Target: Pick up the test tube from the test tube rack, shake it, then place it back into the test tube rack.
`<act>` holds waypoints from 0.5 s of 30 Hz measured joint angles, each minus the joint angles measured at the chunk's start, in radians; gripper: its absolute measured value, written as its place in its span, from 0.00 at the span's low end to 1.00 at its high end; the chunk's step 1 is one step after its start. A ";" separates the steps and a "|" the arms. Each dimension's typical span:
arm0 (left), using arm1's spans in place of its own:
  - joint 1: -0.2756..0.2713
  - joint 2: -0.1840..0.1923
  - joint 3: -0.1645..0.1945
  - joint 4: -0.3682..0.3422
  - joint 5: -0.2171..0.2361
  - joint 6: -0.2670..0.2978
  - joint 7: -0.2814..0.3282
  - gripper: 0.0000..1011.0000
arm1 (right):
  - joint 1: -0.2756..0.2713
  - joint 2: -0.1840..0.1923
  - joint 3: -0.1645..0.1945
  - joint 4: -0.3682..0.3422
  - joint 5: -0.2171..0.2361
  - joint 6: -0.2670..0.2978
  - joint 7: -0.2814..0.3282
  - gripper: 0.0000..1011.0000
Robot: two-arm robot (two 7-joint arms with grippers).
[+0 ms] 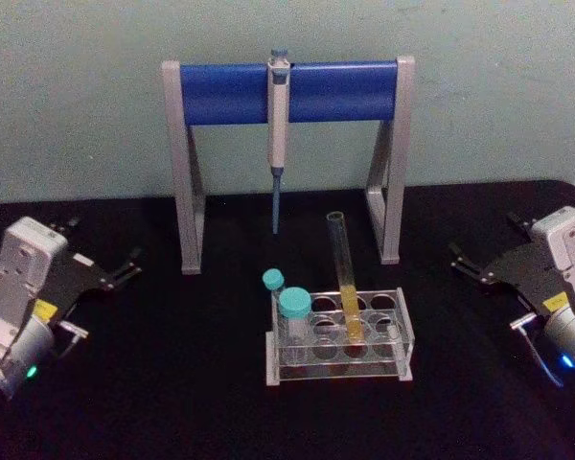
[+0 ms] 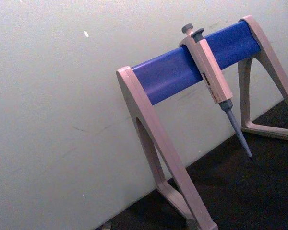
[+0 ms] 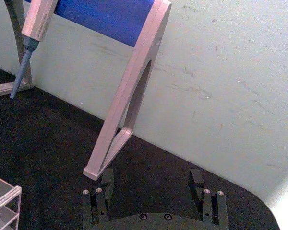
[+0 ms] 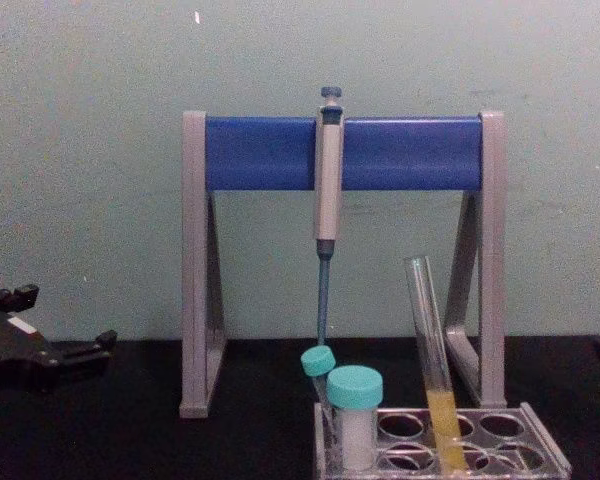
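Observation:
The test tube (image 4: pixel 433 365) is leaning loosely in a wider hole (image 4: pixel 454 427), so it will slide out freely and the rack will stay in place when I lift.
The test tube (image 1: pixel 346 278) is a long clear glass tube with yellow liquid in its lower part. It leans in a middle hole of the clear plastic test tube rack (image 1: pixel 340 370) at the centre of the black table, and the chest view shows the test tube (image 4: pixel 427 340) in the test tube rack (image 4: pixel 542 457) from the side. My left gripper (image 1: pixel 101 245) rests open at the far left, well clear of the rack. My right gripper (image 1: pixel 486 240) rests open at the far right, and in its wrist view the right gripper (image 3: pixel 152 181) has nothing between its spread fingers.
Two teal-capped vials (image 1: pixel 293 309) stand in the rack's left end. Behind the rack stands a tall grey-and-blue pipette stand (image 1: pixel 220 92) with a pipette (image 1: pixel 279 125) hanging from its bar, tip down. A pale wall closes off the back.

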 joint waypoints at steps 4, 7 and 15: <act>0.000 0.000 0.000 0.000 0.000 0.000 0.000 0.99 | 0.000 0.000 0.000 0.000 0.000 0.000 0.000 0.99; 0.000 0.000 0.000 0.000 0.000 0.000 0.000 0.99 | 0.000 0.000 0.000 0.000 0.000 0.000 0.000 0.99; 0.000 0.000 0.000 0.000 0.000 0.000 0.000 0.99 | 0.000 0.000 0.000 0.000 0.000 0.000 0.000 0.99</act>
